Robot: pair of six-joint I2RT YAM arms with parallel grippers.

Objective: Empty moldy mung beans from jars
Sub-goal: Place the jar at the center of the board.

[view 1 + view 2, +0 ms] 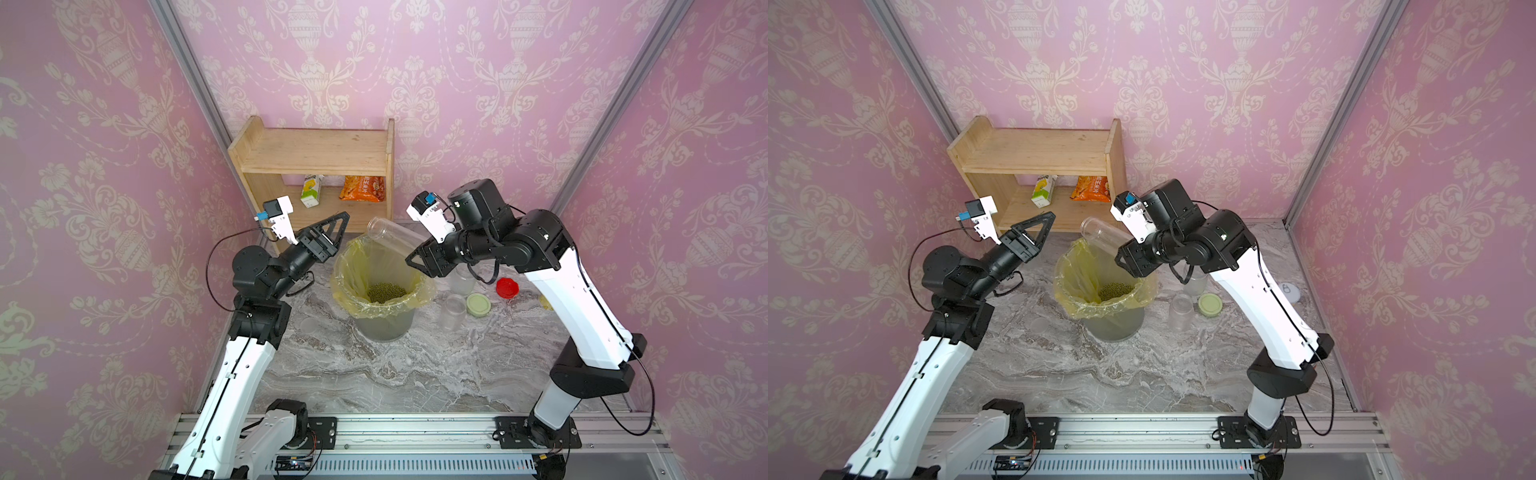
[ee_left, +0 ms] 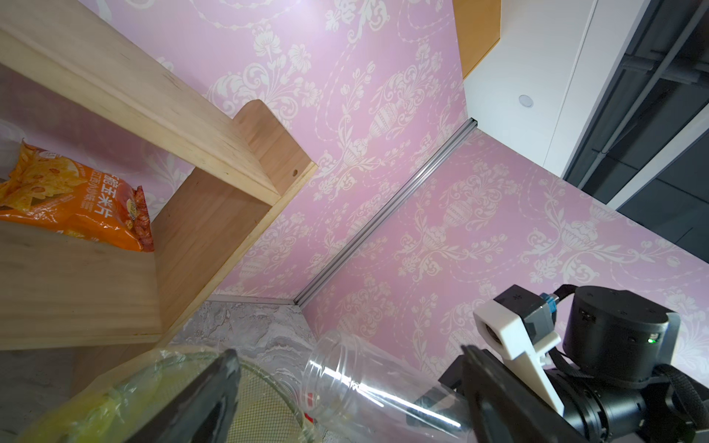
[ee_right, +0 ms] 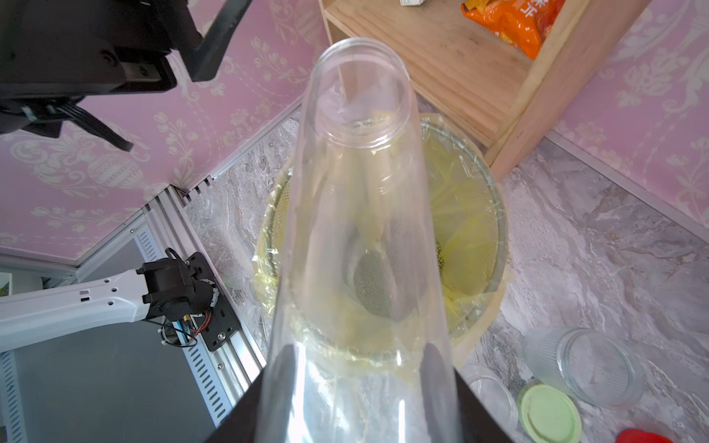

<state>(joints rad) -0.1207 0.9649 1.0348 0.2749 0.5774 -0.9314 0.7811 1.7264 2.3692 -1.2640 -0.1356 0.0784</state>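
Observation:
Next, I take the empty jar (image 1: 397, 237) by its open end (image 1: 375, 228) with my left gripper, because my right gripper holds the jar by its base with the jar's opening facing my open left gripper.
My right gripper (image 1: 412, 254) (image 1: 1122, 255) (image 3: 356, 364) is shut on the base of a tall slim clear jar (image 1: 390, 235) (image 1: 1104, 235) (image 3: 356, 230). The jar looks empty and has no lid. It is held tilted above the far side of the bin, its open mouth pointing slightly down and to the left. The mung beans (image 1: 386, 292) (image 1: 1116, 290) (image 3: 442, 256) lie in a green heap at the bottom of the yellow bag. Left of the bin, my left gripper (image 1: 338, 226) (image 1: 1046, 224) (image 2: 349, 360) hangs open and empty, apart from the jar (image 2: 368, 387).
The grey bin (image 1: 386, 326) (image 1: 1113, 328) stands mid-table. To its right stand two empty clear jars (image 1: 462, 279) (image 1: 452, 311), a pale green lid (image 1: 478, 304) (image 3: 549, 414) and a red lid (image 1: 507, 287). A wooden shelf (image 1: 316, 158) at the back holds a carton (image 1: 311, 191) and an orange snack bag (image 1: 361, 189).

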